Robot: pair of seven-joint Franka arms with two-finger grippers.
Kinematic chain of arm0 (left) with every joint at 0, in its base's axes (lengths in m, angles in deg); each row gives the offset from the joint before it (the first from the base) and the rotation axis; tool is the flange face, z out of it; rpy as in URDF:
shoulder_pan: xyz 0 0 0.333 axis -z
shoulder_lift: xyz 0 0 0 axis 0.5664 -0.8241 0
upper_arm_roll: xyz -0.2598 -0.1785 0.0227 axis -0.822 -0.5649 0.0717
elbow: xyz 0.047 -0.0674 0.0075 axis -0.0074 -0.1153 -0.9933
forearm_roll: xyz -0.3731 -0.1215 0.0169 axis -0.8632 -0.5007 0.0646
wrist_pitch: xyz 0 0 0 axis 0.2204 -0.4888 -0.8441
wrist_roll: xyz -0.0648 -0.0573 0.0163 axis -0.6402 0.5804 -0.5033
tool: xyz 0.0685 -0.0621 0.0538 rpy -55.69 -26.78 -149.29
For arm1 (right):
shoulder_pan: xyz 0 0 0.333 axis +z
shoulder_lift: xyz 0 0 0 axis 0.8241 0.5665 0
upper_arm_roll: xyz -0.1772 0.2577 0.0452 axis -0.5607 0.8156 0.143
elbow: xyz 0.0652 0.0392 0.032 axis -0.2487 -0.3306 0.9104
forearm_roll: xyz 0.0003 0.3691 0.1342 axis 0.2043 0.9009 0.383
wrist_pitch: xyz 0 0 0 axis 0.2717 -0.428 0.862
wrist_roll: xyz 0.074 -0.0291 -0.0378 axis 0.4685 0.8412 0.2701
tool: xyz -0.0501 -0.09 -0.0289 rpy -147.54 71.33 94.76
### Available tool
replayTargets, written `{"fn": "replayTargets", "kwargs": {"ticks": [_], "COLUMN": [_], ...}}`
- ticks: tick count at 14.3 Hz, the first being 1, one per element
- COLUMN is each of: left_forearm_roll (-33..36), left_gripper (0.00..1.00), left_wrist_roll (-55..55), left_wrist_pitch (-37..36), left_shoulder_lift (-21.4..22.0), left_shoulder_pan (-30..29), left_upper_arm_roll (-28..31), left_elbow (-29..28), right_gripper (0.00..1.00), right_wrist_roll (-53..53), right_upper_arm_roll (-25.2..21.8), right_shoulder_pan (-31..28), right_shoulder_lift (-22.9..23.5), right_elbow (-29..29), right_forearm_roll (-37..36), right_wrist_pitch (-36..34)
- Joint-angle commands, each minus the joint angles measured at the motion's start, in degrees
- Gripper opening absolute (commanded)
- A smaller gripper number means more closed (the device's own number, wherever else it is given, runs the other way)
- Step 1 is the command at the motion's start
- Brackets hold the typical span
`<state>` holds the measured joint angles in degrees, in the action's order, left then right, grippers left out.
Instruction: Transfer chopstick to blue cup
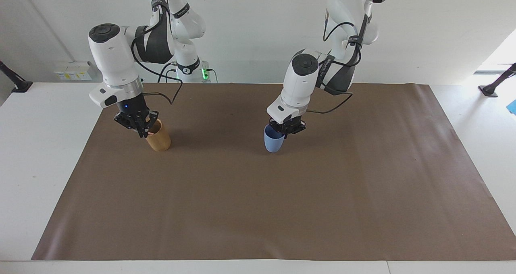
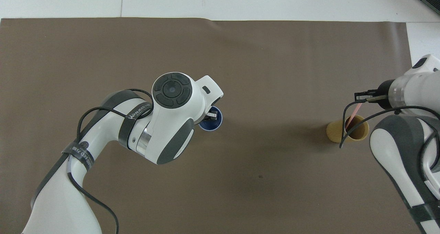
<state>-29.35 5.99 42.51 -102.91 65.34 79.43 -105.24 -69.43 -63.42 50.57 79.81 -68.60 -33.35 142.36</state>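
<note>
The robot's left gripper covers the blue cup's opening (image 2: 213,123) and has a finger inside, so it should open and move away before the robot's right gripper brings the chopstick (image 2: 354,114) over.
The light-blue cup (image 1: 273,143) (image 2: 212,124) is near the middle of the mat, slightly tilted. My left gripper (image 1: 285,129) (image 2: 211,115) is shut on its rim, one finger inside the cup. Whether the cup's base touches the mat I cannot tell. Toward the right arm's end, the pale pink chopstick (image 2: 353,113) stands slanted in the tan bamboo cup (image 1: 159,139) (image 2: 335,132). My right gripper (image 1: 143,132) (image 2: 359,98) is shut on the chopstick's upper end, just over the tan cup's mouth.
A brown mat (image 1: 258,205) covers most of the white table (image 1: 36,153). A black cable (image 2: 343,124) loops from the right wrist beside the tan cup.
</note>
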Motion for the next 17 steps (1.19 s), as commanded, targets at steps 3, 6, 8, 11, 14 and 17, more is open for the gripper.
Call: {"fn": "replayTargets", "kwargs": {"ticks": [3, 6, 8, 11, 14, 17], "left_forearm_roll": [1.0, 1.3, 1.4, 1.7, 3.1, 4.1], "left_gripper": [0.00, 0.00, 0.00, 0.09, 1.00, 1.00], "left_wrist_roll": [1.0, 0.9, 1.0, 0.9, 1.0, 0.5], "left_wrist_pitch": [0.6, 1.2, 1.3, 2.1, 1.3, 0.3], "left_shoulder_lift": [-2.4, -2.8, -2.9, -3.2, -3.1, -0.9], "left_shoulder_pan": [2.9, 2.9, 3.0, 2.9, 2.9, 0.2], "left_upper_arm_roll": [1.0, 1.0, 1.0, 1.0, 1.1, 1.6], "left_elbow": [1.3, 1.0, 0.7, 0.3, 0.6, 0.9], "right_gripper": [0.00, 0.00, 0.00, 0.00, 0.00, 0.00], "right_wrist_roll": [1.5, 1.2, 1.2, -3.9, -9.6, -13.2], "right_upper_arm_roll": [0.2, -0.1, -0.2, -0.1, 0.1, 0.3], "right_shoulder_pan": [-1.0, -1.5, -1.6, -1.5, -0.8, -0.7], "right_shoulder_lift": [-2.2, -4.6, -5.2, -4.9, -5.0, -5.1], "right_elbow": [3.7, 6.4, 8.6, 11.0, 12.5, 13.0], "right_forearm_roll": [1.6, 1.6, 1.6, 1.3, 0.6, 0.7], "right_wrist_pitch": [-2.7, -8.7, -11.4, -11.5, -11.6, -12.7]}}
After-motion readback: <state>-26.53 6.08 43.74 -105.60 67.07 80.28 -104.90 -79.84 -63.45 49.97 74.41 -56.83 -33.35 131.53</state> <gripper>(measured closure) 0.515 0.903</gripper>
